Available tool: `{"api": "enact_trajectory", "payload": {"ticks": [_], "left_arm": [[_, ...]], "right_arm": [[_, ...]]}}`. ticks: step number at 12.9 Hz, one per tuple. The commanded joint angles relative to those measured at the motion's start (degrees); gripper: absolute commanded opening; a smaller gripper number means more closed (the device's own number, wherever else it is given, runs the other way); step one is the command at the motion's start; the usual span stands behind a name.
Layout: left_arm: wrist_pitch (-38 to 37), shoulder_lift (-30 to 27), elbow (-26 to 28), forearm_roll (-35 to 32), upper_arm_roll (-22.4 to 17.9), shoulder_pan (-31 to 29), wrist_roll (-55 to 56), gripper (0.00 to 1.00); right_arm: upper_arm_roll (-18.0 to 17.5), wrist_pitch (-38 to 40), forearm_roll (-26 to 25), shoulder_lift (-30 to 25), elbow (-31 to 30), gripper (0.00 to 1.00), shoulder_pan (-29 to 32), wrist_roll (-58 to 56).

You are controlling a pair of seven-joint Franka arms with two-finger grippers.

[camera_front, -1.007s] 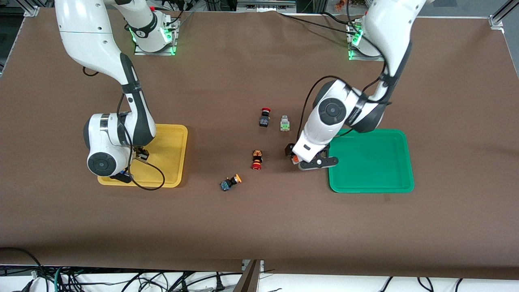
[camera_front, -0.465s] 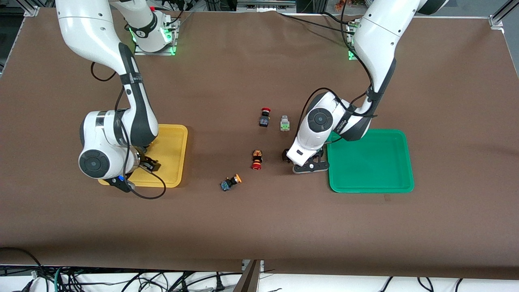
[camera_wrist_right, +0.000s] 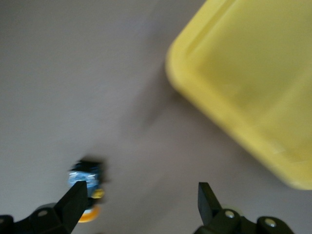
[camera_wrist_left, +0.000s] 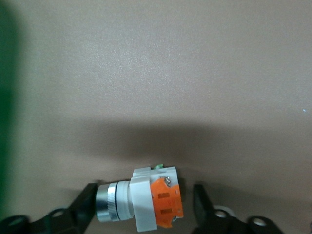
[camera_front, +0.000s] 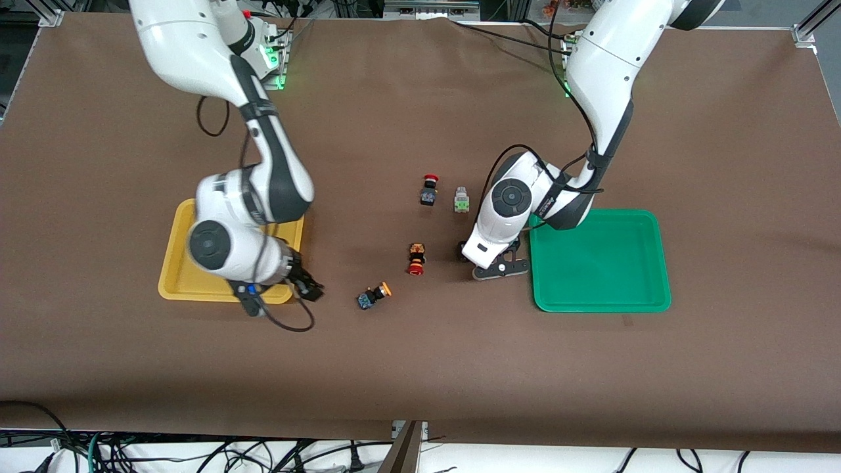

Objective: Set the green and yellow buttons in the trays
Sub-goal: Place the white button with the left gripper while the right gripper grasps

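Observation:
My arm hides much of the yellow tray [camera_front: 185, 272]. I should expect another yellow-capped button [camera_front: 230, 239] to be out of sight inside the tray.
My left gripper [camera_front: 487, 262] is low at the table beside the green tray [camera_front: 598, 259]. It is open, its fingers [camera_wrist_left: 84, 202] on either side of a white-grey button with an orange block [camera_wrist_left: 151, 204] that lies on the mat. My right gripper [camera_front: 303, 284] is open and empty over the mat at the corner of the yellow tray [camera_front: 172, 263]. A yellow-capped, blue-bodied button [camera_front: 374, 295] lies nearer the table's middle and shows by one finger in the right wrist view [camera_wrist_right: 87, 181]. A white-grey button with a green block [camera_front: 462, 199] lies farther from the camera. The second yellow-capped button is hidden.
A red-capped black switch [camera_front: 428, 190] lies beside the green-block button. A red-capped orange-black switch [camera_front: 416, 258] lies between the two grippers. The yellow tray's rim [camera_wrist_right: 229, 117] shows in the right wrist view. The green tray holds nothing.
My right gripper has swung from over the yellow tray to just past its corner, toward the yellow-capped button. My left gripper has shifted slightly toward the middle and sunk around the orange-block button.

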State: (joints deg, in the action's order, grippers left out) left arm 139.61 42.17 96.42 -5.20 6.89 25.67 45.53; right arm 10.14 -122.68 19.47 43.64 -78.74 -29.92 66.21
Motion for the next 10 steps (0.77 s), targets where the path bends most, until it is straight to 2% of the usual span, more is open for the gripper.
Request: {"api": "enact_trajectory", "payload": {"ticks": [1,3,5,7,10], "left_arm": [[-0.3,-0.33,-0.62,-1.3,-0.74,0.61,0.71,0.17],[-4.84,-3.92,-1.14,-1.3,-0.83,-0.17,0.62,0.16],[-16.24,-7.18,-4.72,-1.39,-1.62,-1.84,-2.87,0.16],[-27.33,-8.33,-6.77,-1.39,-1.71,-5.43,-13.3,0.16],[-30.1,-7.99,-3.79,-1.48,-1.62,-11.94,-25.55,0.17]], "right_arm": [[-4.16,-12.2,1.1,5.83,1.74,1.0,0.22,5.5],[-4.34,-14.86,0.75,8.21,1.74,1.0,-1.53,5.86],[-4.34,-17.93,0.83,9.62,1.74,1.0,-1.89,5.95],[-4.34,-19.7,0.84,9.89,1.74,1.0,-2.24,8.4],[-4.34,-20.06,0.83,9.89,2.01,1.0,-2.24,8.85]]}}
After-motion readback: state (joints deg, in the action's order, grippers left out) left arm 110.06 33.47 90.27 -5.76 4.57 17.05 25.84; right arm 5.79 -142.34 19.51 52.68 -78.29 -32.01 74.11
